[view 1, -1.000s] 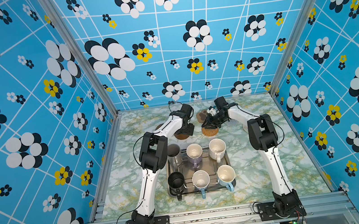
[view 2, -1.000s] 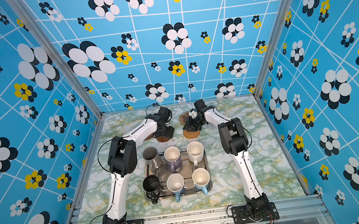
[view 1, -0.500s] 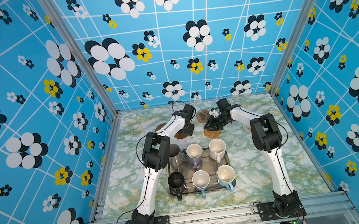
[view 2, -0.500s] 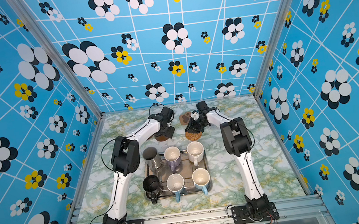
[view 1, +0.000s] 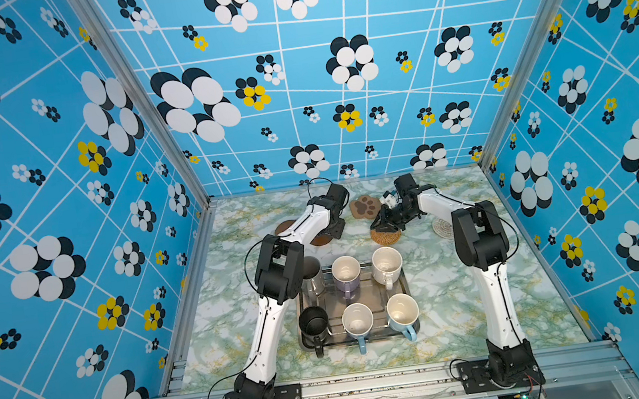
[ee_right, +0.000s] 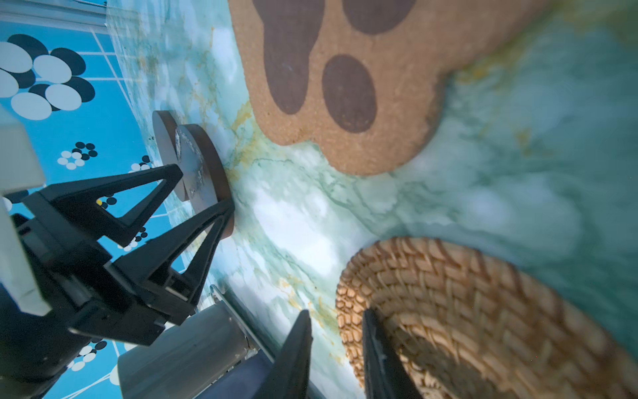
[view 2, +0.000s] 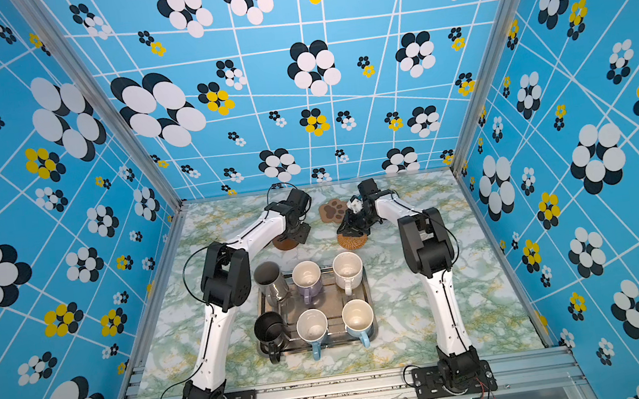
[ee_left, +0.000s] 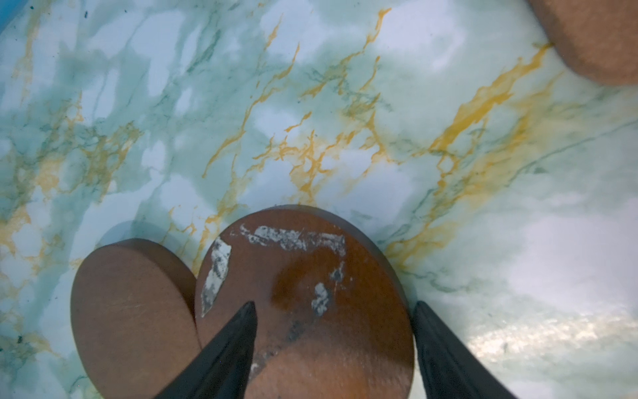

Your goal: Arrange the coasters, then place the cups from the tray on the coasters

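Observation:
The paw-print coaster [view 1: 366, 208] is farther outward than the rattan coaster. My right gripper should go over and push the paw-print coaster left and slightly back toward my base, next to the scuffed brown disc.
Six cups stand in the silvery tray [view 1: 368, 292]: steel [view 1: 313, 277], lavender [view 1: 346, 274], cream [view 1: 387, 265], black [view 1: 314, 323] and two light blue ones [view 1: 357, 321] [view 1: 403, 311]. Beyond it lie the coasters. My left gripper [ee_left: 335, 304] is open, one finger over a scuffed brown disc [ee_left: 303, 276] and the other at its edge. That disc touches a second brown disc [ee_left: 131, 304] beside it. My right gripper [ee_right: 337, 312] is shut on the rim of the woven rattan coaster [ee_right: 483, 311] [view 1: 386, 238]. The paw-print coaster [view 1: 365, 207] lies between the grippers. A pale coaster [view 1: 442, 227] is half hidden by the right arm.
Blue flowered walls close in the marble table [view 1: 449, 309] on three sides. The left elbow hangs near the tray's far left corner, the right one off to the right of the tray. A metal rail [view 1: 375, 382] runs along the front edge.
The right gripper and the rattan coaster have shifted slightly right and nearer the tray. Both elbows have drifted a little right. The left gripper stays over the brown disc.

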Available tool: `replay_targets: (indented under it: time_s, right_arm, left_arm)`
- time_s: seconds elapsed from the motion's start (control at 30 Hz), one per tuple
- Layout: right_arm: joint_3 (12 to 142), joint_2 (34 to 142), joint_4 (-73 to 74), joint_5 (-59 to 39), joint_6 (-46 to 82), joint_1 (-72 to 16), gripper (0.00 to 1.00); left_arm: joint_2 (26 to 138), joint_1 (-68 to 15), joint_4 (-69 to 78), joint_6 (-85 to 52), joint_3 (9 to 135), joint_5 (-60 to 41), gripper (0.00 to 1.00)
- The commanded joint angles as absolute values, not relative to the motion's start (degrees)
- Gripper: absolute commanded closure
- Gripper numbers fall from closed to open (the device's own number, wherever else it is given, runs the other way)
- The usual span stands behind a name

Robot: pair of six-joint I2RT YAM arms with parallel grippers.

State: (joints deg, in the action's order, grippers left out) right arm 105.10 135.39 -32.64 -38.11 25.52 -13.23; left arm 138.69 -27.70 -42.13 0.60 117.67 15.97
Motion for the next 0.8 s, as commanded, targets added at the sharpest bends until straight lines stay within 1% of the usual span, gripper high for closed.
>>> replay_targets:
  time_s: [0.0, 0.3, 0.37, 0.43, 0.53, 0.67, 0.77]
  right_arm:
    - [105.5, 134.9, -36.9, -35.3, 23.6, -12.4, 0.71]
    - [111.6, 134.3, -38.7, -38.2, 22.8, -11.2, 0.7]
    - [114.4, 134.8, -39.7, -38.2, 22.5, -10.8, 0.69]
    - [118.2, 136.0, -41.5, -37.6, 22.1, -10.3, 0.65]
    - [126.5, 139.7, -46.0, -35.1, 20.4, -10.2, 0.59]
    - [143.5, 148.3, -54.5, -30.9, 18.1, -10.1, 0.49]
    - [155.9, 155.7, -57.7, -29.8, 18.3, -9.6, 0.45]
  left_arm:
    - [140.4, -27.0, -43.6, 1.2, 119.6, 17.2, 0.26]
    - [137.5, -27.0, -43.5, 0.0, 123.5, 14.6, 0.21]
    - [136.1, -27.0, -43.3, -0.3, 123.6, 13.7, 0.21]
    - [134.9, -27.0, -43.2, -0.9, 123.6, 12.7, 0.2]
    - [133.1, -26.9, -42.9, -1.9, 123.4, 10.0, 0.2]
    - [131.9, -26.6, -42.3, -4.5, 123.3, 3.9, 0.2]
    - [131.0, -26.4, -41.1, -7.1, 122.2, -1.2, 0.21]
